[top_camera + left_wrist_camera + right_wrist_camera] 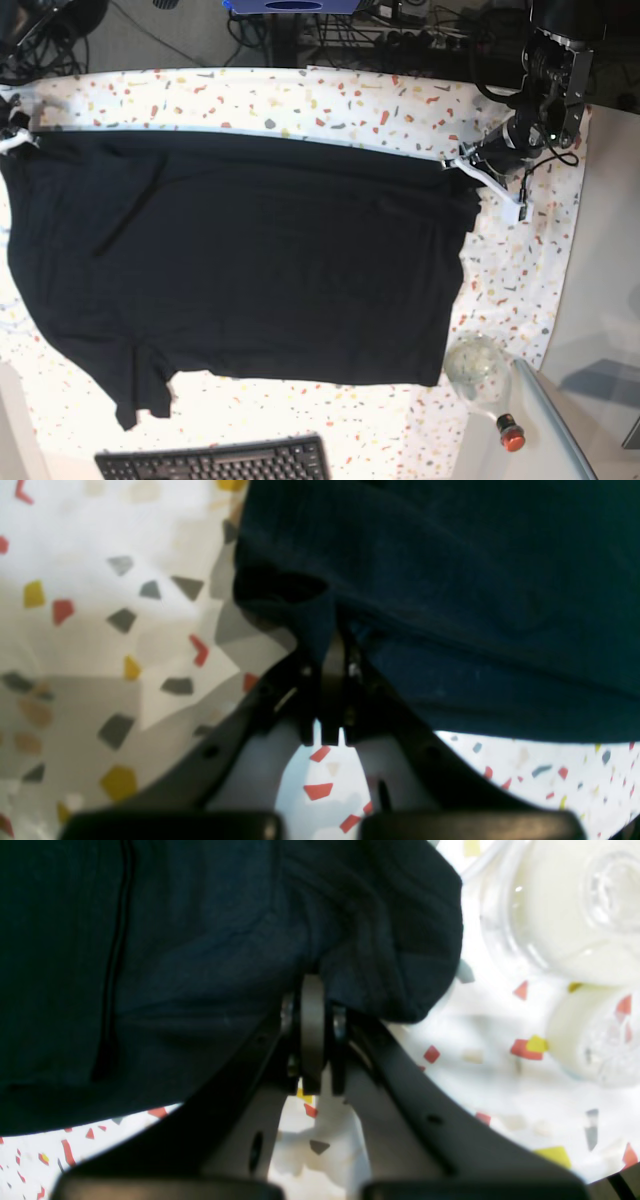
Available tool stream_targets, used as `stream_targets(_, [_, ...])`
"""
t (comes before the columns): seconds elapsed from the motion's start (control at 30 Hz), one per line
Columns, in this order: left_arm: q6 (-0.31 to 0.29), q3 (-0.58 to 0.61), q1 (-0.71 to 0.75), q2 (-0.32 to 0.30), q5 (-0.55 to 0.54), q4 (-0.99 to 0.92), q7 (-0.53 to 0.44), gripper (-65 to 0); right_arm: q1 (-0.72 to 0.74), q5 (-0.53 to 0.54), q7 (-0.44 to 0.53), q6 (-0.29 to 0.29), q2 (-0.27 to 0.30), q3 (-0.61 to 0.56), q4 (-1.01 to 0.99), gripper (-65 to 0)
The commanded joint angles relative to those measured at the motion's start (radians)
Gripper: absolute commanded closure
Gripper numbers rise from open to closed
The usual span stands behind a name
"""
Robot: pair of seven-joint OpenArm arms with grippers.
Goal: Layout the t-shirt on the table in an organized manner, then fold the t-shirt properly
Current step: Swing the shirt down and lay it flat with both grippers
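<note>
The t-shirt's top edge [255, 143] is straight from gripper to gripper, so the robot's left gripper goes on pulling toward the table's back edge [440, 80] and lets go once the cloth lies flat.
The black t-shirt [250, 260] hangs spread wide over the speckled white table [520, 280], its top edge stretched in a straight line between my two grippers. My left gripper [458, 162] is shut on the shirt's right top corner. In the left wrist view the dark cloth [450, 605] is pinched by the left gripper [332, 642]. At the far left edge, my right gripper [12, 138] is shut on the other corner. The right wrist view shows the right gripper [315, 987] clamped on bunched fabric [200, 950]. A sleeve [140, 390] hangs at the lower left.
A black keyboard [215, 463] lies at the front edge. A clear bottle with a red cap [511, 432] lies at the front right. Clear containers [565, 910] show in the right wrist view. Cables and equipment [300, 20] line the back.
</note>
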Motion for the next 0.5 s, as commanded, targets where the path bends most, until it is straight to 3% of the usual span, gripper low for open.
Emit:
stream_targets(0.0, [0.041, -0.007, 0.009, -0.021, 0.026, 0.007, 0.018, 0.0, -0.001, 0.003, 0.016, 0.002, 0.022, 0.004, 0.026, 0.0])
stream_targets(0.33, [0.061, -0.013, 0.023, -0.013, 0.021, 0.008, 0.018, 0.0, -0.051, 0.003, 0.013, -0.003, -0.039, 0.009, 0.157, 0.0])
stream_targets(0.47, [0.061, -0.121, 0.081, 0.011, 0.023, 0.070, 0.022, 0.0, -0.051, 0.001, 0.013, -0.003, -0.039, 0.009, 0.157, 0.0])
